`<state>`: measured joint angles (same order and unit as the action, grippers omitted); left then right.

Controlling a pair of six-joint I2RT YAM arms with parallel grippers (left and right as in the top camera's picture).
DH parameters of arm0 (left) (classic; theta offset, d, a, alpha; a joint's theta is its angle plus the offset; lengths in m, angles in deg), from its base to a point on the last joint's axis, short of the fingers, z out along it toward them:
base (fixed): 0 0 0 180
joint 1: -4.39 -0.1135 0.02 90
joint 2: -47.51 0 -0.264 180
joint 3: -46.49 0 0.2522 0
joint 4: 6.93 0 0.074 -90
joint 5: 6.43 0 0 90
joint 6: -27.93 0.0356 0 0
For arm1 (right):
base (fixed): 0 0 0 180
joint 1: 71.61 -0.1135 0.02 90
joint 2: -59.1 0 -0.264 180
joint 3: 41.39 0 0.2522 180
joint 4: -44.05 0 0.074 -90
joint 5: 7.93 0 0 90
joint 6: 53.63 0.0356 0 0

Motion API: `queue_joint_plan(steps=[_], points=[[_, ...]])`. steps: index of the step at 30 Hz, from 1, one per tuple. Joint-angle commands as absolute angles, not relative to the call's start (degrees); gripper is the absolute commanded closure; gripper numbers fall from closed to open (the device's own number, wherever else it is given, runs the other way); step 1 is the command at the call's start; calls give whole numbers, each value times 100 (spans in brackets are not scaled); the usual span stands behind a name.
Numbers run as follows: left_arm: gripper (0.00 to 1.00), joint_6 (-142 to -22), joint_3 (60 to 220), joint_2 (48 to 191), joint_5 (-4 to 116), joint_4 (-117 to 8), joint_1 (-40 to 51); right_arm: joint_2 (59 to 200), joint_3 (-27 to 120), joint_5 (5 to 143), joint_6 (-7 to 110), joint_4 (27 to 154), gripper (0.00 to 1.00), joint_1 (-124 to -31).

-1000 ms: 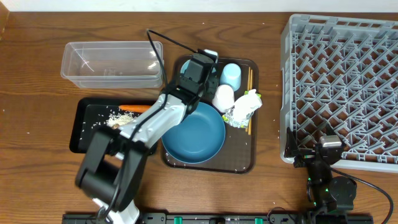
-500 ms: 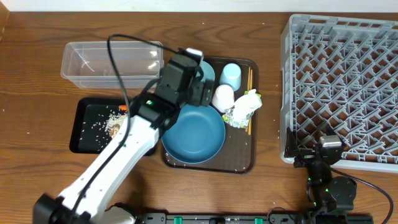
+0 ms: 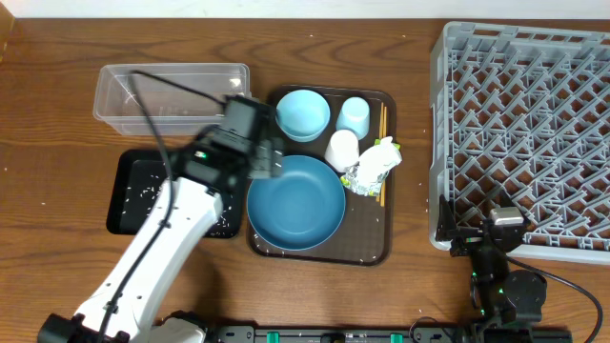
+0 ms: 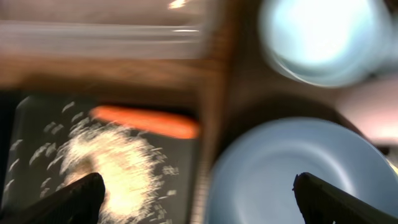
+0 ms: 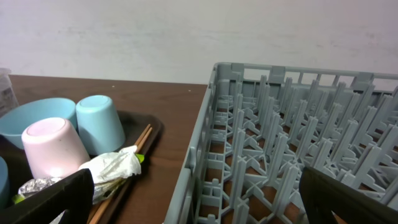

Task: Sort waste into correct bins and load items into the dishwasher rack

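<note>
My left gripper crowds the far edge of the empty dark blue (image 3: 283,164) bowl, so I should draw it back and take the bowl's near rim (image 3: 274,238) with my right gripper.
My left gripper (image 3: 253,154) hangs open and empty over the seam between the shallow black tray (image 3: 133,195) and the large dark blue bowl (image 3: 296,203). In the blurred left wrist view, the orange carrot (image 4: 146,121) and a heap of rice (image 4: 112,168) lie in the black tray, below the clear tub (image 4: 99,37). The small pale blue bowl (image 3: 303,114), pale blue cup (image 3: 354,116), white cup (image 3: 342,150), wrapper (image 3: 372,167) and chopsticks (image 3: 383,129) sit on the brown tray. My right gripper (image 3: 488,233) is open beside the grey rack (image 3: 524,114).
The dark brown serving tray (image 3: 367,250) lies between the bins and the rack. The clear tub (image 3: 172,95) stands behind the black tray. The rack's near wall (image 5: 214,155) rises just ahead of the right gripper (image 5: 196,199). A pale wall stands behind the table.
My left gripper has opened and swung left and back from the small pale blue bowl, which now sits uncovered on the brown tray. The right arm has not moved.
</note>
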<state>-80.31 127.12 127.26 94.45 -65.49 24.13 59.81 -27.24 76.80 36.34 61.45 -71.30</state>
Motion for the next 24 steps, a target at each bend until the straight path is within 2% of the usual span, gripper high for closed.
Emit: queue_joint_plan(steps=[1,10,14,20,24], points=[[2,-8960,12771,12416,9751,-6713,1854,5953,-2731,7715,3697,6169,1,-7093],[2,-9133,12771,11463,8693,-7106,619,5950,-2731,7715,3695,6169,1,-7093],[2,-9137,12771,11373,8623,-7594,608,5953,-2731,7715,3697,6169,1,-7093],[2,-9135,12753,11487,7782,-8022,608,5950,-2731,7715,3697,6169,1,-7093],[2,-9130,12749,11627,7760,-8195,606,5953,-2731,7715,3697,6169,1,-7093]])
